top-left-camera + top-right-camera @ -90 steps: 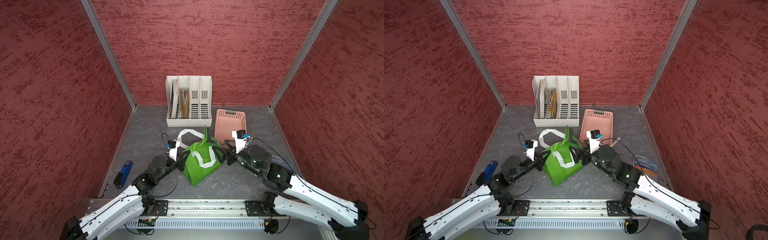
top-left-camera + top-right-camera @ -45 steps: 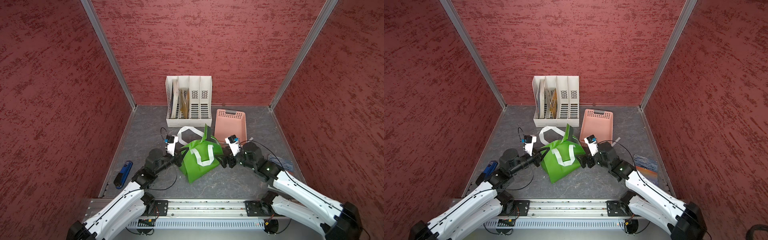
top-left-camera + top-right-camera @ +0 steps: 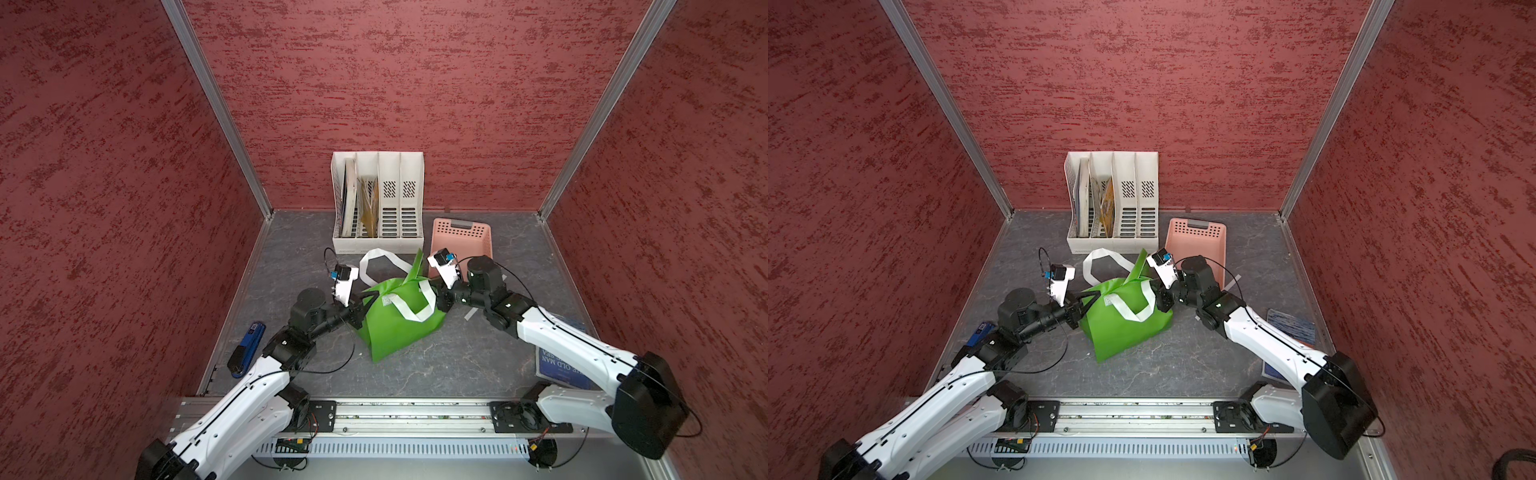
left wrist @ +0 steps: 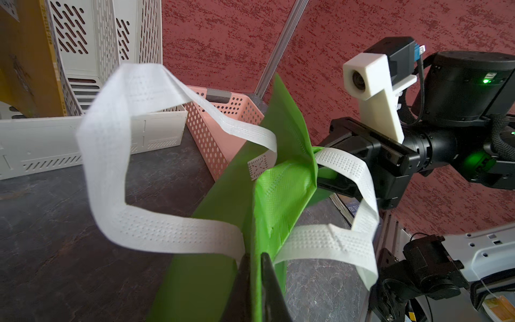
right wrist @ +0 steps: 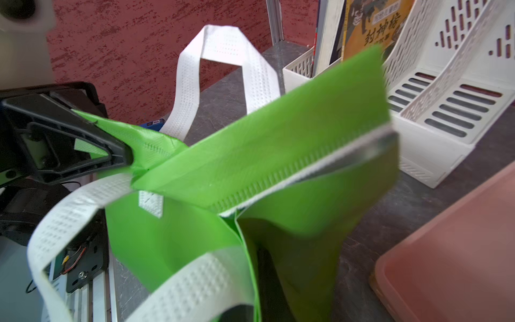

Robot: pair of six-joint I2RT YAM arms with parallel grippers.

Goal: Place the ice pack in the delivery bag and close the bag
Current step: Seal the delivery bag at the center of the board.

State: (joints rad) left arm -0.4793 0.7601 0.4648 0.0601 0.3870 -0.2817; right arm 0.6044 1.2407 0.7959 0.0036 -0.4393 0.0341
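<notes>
The bag's back rim is apart from the front rim that my right gripper is holding, so next my left gripper opens, moves over and pinches the rims near the middle of the opening.
The delivery bag stands mid-floor, bright green, its mouth pulled narrow between both arms. One white strap handle loops up behind it, another hangs down its front. My left gripper is shut on the bag's left rim, with green fabric pinched between the black fingers. My right gripper is shut on the bag's right rim. A strip of silver lining shows at the mouth. The ice pack is out of view.
A white file rack holding books stands at the back wall. A pink perforated basket sits just behind my right wrist. A blue and black oblong object lies by the left wall, a blue book under my right arm.
My right gripper has gone from open to shut on the bag's right rim. The left gripper has kept its hold on the left rim, and the bag top is stretched between them.
</notes>
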